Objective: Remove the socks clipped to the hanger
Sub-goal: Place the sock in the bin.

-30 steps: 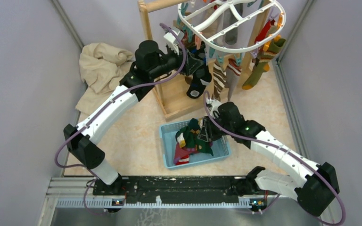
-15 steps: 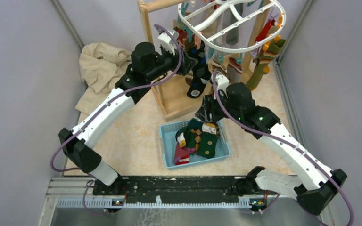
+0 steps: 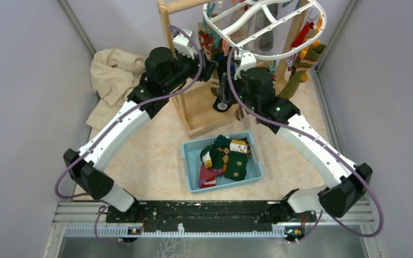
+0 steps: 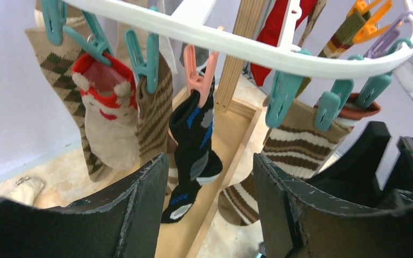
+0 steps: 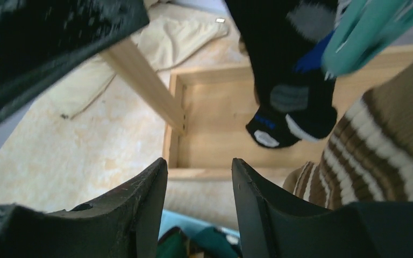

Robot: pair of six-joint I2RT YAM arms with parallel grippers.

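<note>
The way to the black sock [image 4: 196,119] is crowded for my right gripper by my open left gripper. Next, my left gripper moves back before my right gripper takes the sock's leg [image 4: 192,154].
The white hanger [image 3: 301,45] hangs from the wooden stand, and its rim [image 4: 236,45] crosses the top of the left wrist view. Several socks are clipped to it: an argyle one [image 4: 59,70], a snowman one [image 4: 107,118], a brown striped one [image 4: 153,113], a black one with blue and grey [image 4: 193,145] on a pink clip [image 4: 199,75], and a brown-and-white striped one [image 4: 296,150]. My left gripper [image 4: 209,161] is open just short of the black sock, with nothing between its fingers. My right gripper [image 5: 199,161] is open and empty in front of the black sock [image 5: 290,107].
A blue basket [image 3: 191,166] on the floor holds several loose socks [image 3: 226,158]. The wooden stand's base [image 3: 193,113] sits under the hanger. A beige cloth [image 3: 113,75] lies at the back left. More socks [image 3: 296,80] hang at the hanger's right. Grey walls close both sides.
My right arm has risen from the basket to under the hanger, leaving socks in the basket, and its jaws have opened. My left arm has shifted slightly up and left.
</note>
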